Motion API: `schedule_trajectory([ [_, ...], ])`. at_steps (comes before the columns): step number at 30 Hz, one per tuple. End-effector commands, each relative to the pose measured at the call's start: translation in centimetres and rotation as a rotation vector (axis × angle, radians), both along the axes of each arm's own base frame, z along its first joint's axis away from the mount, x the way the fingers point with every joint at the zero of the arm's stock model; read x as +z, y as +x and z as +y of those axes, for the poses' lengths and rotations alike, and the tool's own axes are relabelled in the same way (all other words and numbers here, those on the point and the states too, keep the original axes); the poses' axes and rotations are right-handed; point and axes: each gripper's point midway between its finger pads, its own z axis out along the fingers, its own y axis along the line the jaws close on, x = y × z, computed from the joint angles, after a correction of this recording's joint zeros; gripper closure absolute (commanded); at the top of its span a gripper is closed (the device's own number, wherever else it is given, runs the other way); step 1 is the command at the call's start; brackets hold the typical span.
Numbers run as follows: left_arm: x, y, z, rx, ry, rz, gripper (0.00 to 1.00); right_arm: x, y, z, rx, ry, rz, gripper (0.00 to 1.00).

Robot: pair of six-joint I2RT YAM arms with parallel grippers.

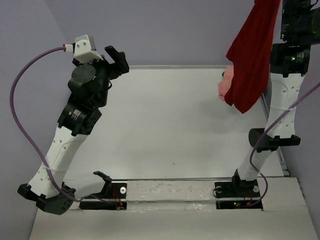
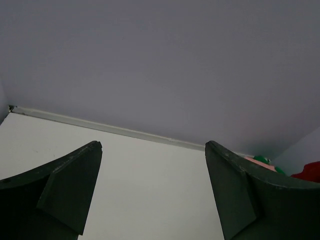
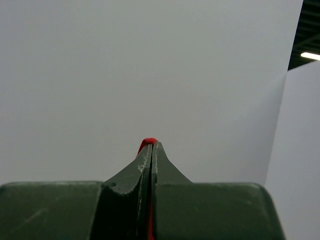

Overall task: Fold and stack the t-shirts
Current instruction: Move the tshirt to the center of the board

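Note:
My left gripper should move away while my right gripper lays the dark red t-shirt [image 1: 252, 62] across the clear middle of the white table [image 1: 157, 125], because the t-shirt is hanging bunched up from my right gripper.
The dark red t-shirt [image 1: 254, 55] hangs in the air at the far right, held from above the top view's edge. My right gripper [image 3: 152, 145] is shut on it; a sliver of the red cloth [image 3: 146, 143] shows between its tips. The salmon pink t-shirt [image 1: 226, 83] lies on the table at the far right, partly behind the red one. A bit of pink cloth [image 2: 257, 162] and green cloth [image 2: 264, 159] shows in the left wrist view, with a corner of red [image 2: 310, 172]. My left gripper [image 1: 117, 61] is open and empty, raised at the far left [image 2: 152, 150].
The white table [image 1: 165, 130] is walled at the back and sides by grey panels. A purple cable [image 1: 22, 100] loops off the left arm. The right arm's upright link [image 1: 280, 110] stands close to the hanging shirt.

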Motion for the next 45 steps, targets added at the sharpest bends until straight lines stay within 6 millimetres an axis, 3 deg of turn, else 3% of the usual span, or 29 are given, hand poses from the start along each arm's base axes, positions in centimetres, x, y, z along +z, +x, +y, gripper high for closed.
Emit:
schedule_trajectory([
  [1, 2.3, -1.1, 1.0, 0.046, 0.012, -0.052, 0.07, 6.6, -11.5, 1.2, 0.091, -0.022, -0.262, 1.0],
  [5, 2.2, -2.3, 2.1, 0.08, 0.004, -0.054, 0.07, 4.4, -8.7, 2.5, 0.153, -0.033, -0.142, 1.0],
  [7, 2.0, -3.0, 2.7, 0.098, -0.001, -0.052, 0.07, 1.9, -5.9, 3.6, 0.162, -0.035, -0.021, 1.0],
  [11, 2.8, -4.7, 4.5, 0.143, -0.006, -0.068, 0.07, -2.3, -1.7, 3.8, 0.119, -0.043, 0.155, 1.0],
  [14, 4.6, -6.4, 6.8, 0.213, -0.009, -0.1, 0.07, -4.2, -0.2, 2.7, 0.037, -0.046, 0.218, 1.0],
  [18, 6.6, -8.5, 10.2, 0.335, 0.014, -0.104, 0.07, -5.1, -0.1, 0.6, -0.088, -0.037, 0.24, 1.0],
  [23, 7.2, -9.8, 12.3, 0.424, 0.038, -0.093, 0.07, -5.2, -1.4, -1.3, -0.168, -0.014, 0.23, 1.0],
  [27, 7.0, -9.6, 12.1, 0.418, 0.052, -0.087, 0.07, -4.5, -3.0, -3.3, -0.249, 0.004, 0.207, 1.0],
  [35, 5.8, -7.8, 10.1, 0.358, 0.081, -0.062, 0.07, -2.9, -7.4, -5.3, -0.354, 0.007, 0.141, 1.0],
  [39, 5.9, -7.7, 9.7, 0.332, 0.075, -0.07, 0.07, -3.0, -7.6, -4.9, -0.327, 0.008, 0.141, 1.0],
  [43, 5.5, -8.0, 9.7, 0.324, 0.072, -0.07, 0.07, -5.1, -4.8, -2.7, -0.19, -0.006, 0.22, 1.0],
  [45, 5.2, -8.1, 9.8, 0.324, 0.068, -0.066, 0.07, -7.6, -2.1, 2.1, 0.0, -0.021, 0.311, 1.0],
])
